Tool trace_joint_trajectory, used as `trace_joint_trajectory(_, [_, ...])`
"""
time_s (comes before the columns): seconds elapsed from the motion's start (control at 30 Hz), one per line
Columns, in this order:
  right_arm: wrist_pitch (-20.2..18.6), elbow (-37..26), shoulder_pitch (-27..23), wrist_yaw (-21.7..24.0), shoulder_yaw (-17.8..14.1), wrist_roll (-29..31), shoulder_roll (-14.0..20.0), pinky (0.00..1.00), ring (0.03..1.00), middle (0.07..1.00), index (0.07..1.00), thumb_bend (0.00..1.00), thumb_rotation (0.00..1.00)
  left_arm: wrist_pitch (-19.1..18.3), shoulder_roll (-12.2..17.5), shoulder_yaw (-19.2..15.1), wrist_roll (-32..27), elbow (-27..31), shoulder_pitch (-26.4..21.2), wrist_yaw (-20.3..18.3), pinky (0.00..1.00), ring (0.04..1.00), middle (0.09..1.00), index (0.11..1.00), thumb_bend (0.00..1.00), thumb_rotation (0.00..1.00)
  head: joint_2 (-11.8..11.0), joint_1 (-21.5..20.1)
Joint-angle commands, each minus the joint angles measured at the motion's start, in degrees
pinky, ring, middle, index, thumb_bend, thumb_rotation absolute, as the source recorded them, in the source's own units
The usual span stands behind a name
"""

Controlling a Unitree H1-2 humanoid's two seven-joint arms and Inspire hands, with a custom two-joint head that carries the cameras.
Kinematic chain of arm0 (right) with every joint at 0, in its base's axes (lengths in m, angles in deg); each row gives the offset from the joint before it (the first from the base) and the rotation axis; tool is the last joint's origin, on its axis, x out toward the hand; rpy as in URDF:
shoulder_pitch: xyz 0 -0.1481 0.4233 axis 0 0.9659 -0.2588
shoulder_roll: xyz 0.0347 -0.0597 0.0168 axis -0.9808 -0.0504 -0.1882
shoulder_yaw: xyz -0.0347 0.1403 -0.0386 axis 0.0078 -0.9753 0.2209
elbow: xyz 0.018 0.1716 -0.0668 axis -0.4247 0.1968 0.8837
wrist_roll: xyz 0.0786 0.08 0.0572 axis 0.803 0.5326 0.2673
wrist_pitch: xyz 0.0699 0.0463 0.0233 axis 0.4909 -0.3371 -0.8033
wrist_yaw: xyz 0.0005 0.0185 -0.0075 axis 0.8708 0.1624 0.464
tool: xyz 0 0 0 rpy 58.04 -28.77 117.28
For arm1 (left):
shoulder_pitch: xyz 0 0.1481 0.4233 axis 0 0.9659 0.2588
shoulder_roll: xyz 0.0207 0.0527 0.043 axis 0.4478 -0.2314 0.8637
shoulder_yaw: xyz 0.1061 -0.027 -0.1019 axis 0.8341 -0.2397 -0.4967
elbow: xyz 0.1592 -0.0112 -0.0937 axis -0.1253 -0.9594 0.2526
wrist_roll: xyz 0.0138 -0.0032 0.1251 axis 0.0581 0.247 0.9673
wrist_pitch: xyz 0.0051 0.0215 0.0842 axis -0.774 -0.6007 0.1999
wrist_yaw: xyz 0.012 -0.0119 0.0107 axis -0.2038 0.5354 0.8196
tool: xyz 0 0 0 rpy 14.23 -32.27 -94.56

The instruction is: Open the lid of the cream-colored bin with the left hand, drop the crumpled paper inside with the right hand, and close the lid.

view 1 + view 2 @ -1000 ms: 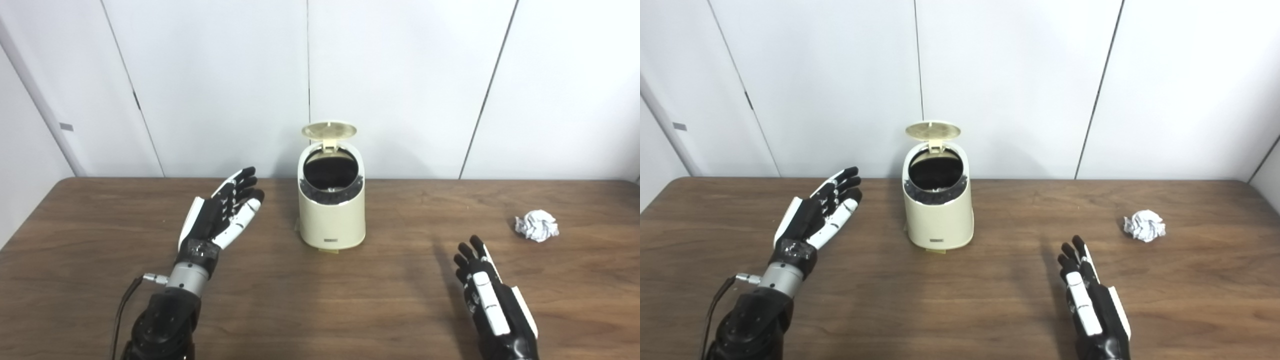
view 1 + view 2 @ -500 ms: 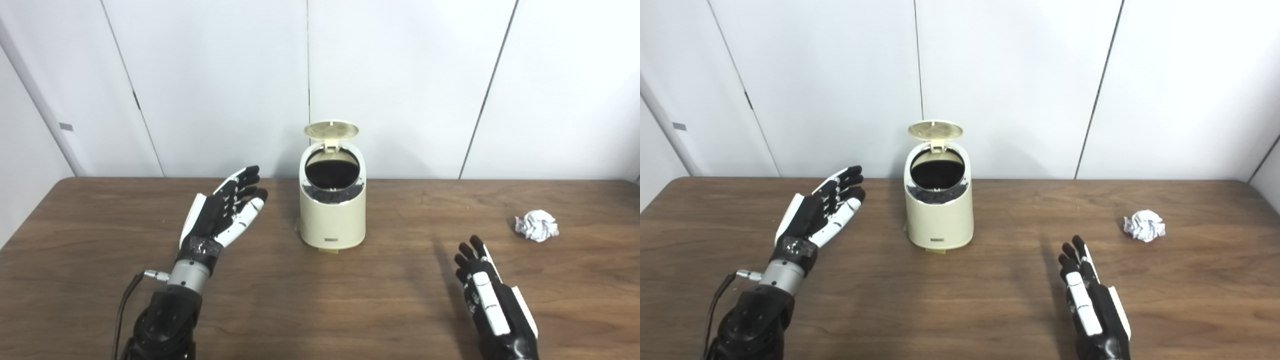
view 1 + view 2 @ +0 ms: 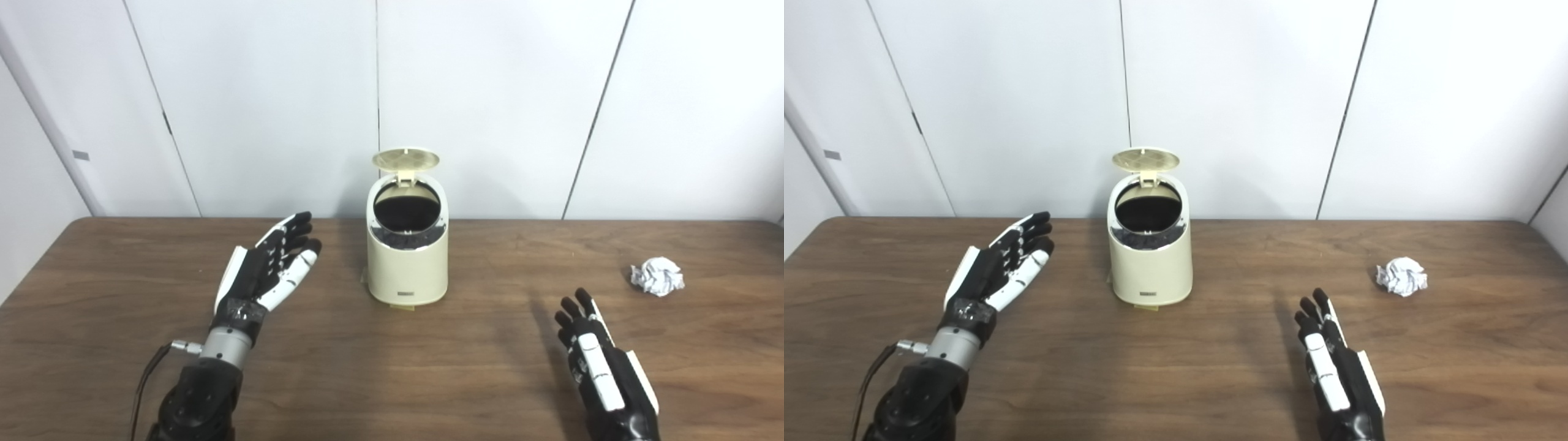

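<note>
My gripper will drop the crumpled paper point(image 3: 658, 276), and the paper should stay balled up and fall through, because it is bunched tighter than the bin's dark opening point(image 3: 408, 211) is wide.
The cream-colored bin point(image 3: 407, 269) stands at the table's far middle. Its round lid point(image 3: 405, 159) is flipped up at the back and the dark opening shows. The crumpled white paper point(image 3: 657, 275) lies on the table at the right. My left hand point(image 3: 267, 269) is open and empty, fingers spread, held above the table a hand's width left of the bin. My right hand point(image 3: 597, 361) is open and empty, low over the table near the front, well short and left of the paper.
The brown wooden table point(image 3: 392, 380) runs the full width, with its far edge against white wall panels point(image 3: 490, 92). A thin cable point(image 3: 147, 383) hangs from the left wrist.
My left hand has drawn back a little toward me and to the left, away from the bin. The right hand, the paper and the open lid have not moved.
</note>
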Motion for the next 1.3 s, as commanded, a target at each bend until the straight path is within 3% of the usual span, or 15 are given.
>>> trace_joint_trajectory(0.0, [2.13, -2.19, 1.25, 0.63, -0.24, 0.29, -0.96, 1.00, 0.967, 0.972, 1.000, 0.52, 0.73, 1.34, 0.89, -0.60, -0.24, 2.02, -0.07, 0.65, 0.86, 0.895, 0.887, 0.921, 0.43, 0.61, 0.05, -0.06])
trace_joint_trajectory(0.13, [1.99, -2.86, 1.30, 0.65, -0.28, 0.37, -0.88, 1.00, 0.958, 0.968, 1.000, 0.51, 0.73, 1.36, -0.23, -2.37, -3.23, 2.21, 2.10, 0.96, 0.90, 0.919, 0.903, 0.933, 0.39, 0.57, 0.34, -0.33])
trace_joint_trajectory(0.33, [0.31, -4.98, 1.78, 0.24, -0.50, 0.09, -0.56, 1.00, 0.961, 0.976, 1.000, 0.50, 0.69, 2.75, -0.96, -3.52, -7.11, 2.92, 6.72, 0.24, 0.95, 0.947, 0.922, 0.968, 0.37, 0.68, 0.70, -1.06])
trace_joint_trajectory(0.67, [-1.27, -6.32, -0.20, 0.28, -3.26, -0.87, 2.05, 1.00, 0.966, 0.980, 0.999, 0.52, 0.54, 5.36, -2.55, -3.70, -10.54, 3.10, 13.19, 0.72, 0.94, 0.929, 0.937, 0.984, 0.35, 0.72, 1.39, -2.87])
trace_joint_trajectory(0.8, [-0.55, -5.79, -1.62, 0.29, -4.27, -4.04, 3.74, 0.93, 0.937, 0.959, 0.999, 0.57, 0.48, 5.76, -2.79, -3.79, -10.83, 2.89, 13.96, 0.99, 0.95, 0.931, 0.945, 0.990, 0.37, 0.74, 1.67, -4.22])
trace_joint_trajectory(0.93, [1.41, -3.68, -3.25, 1.41, -6.90, -1.57, 5.23, 0.93, 0.965, 0.970, 0.992, 0.64, 0.39, 5.87, -2.70, -4.20, -11.46, 3.17, 14.61, 1.04, 0.95, 0.936, 0.944, 0.992, 0.38, 0.74, 2.05, -7.07])
trace_joint_trajectory(1.0, [1.29, -3.65, -4.22, 1.21, -7.64, -1.48, 5.45, 0.88, 0.946, 0.959, 0.972, 0.70, 0.36, 5.79, -2.52, -4.49, -11.85, 3.31, 14.73, 0.93, 0.96, 0.940, 0.945, 0.995, 0.39, 0.74, 2.15, -8.24])
trace_joint_trajectory(1.13, [-4.35, -8.55, -6.67, -0.91, -8.75, -3.20, 5.67, 0.81, 0.917, 0.941, 0.946, 0.71, 0.29, 5.60, -1.78, -5.14, -12.55, 3.38, 14.60, 0.78, 0.97, 0.947, 0.952, 0.999, 0.42, 0.72, 2.55, -11.54])
trace_joint_trajectory(1.27, [-6.26, -9.03, -8.99, -1.90, -9.81, -6.82, 7.88, 0.79, 0.912, 0.931, 0.921, 0.67, 0.21, 5.44, -1.28, -5.92, -13.61, 3.53, 14.37, 0.56, 0.97, 0.957, 0.960, 1.000, 0.41, 0.71, 2.84, -14.15])
